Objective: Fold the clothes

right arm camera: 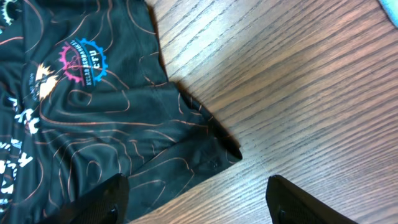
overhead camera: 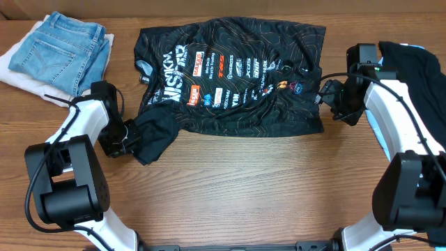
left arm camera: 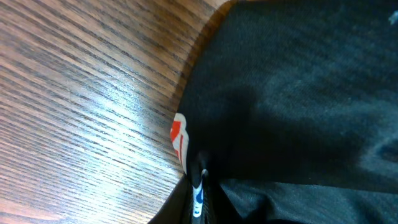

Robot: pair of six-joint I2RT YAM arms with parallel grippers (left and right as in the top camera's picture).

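Next, my right gripper takes the hem corner (overhead camera: 318, 128), because the jersey lies rumpled (overhead camera: 245, 123) along its front edge. Both grippers should then pull the jersey smooth before they fold it.
The black jersey (overhead camera: 237, 90) with orange contour lines, white lettering and sponsor logos lies rumpled in the middle of the table. My left gripper (overhead camera: 129, 139) is shut on its lower-left sleeve, which is bunched at the jersey's front-left corner. In the left wrist view the black fabric (left arm camera: 298, 93) fills the right part of the frame, with a small label pinched at the jaws (left arm camera: 199, 186). My right gripper (overhead camera: 324, 94) is open at the jersey's right edge. In the right wrist view its fingers (right arm camera: 199, 199) straddle the hem corner of the jersey (right arm camera: 93, 112), low over the wood.
Folded blue jeans (overhead camera: 63, 49) lie on a white cloth (overhead camera: 17, 73) at the back left. A plain black garment (overhead camera: 418, 66) lies at the right edge behind my right arm. Bare wooden table (overhead camera: 244, 188) runs along the front.
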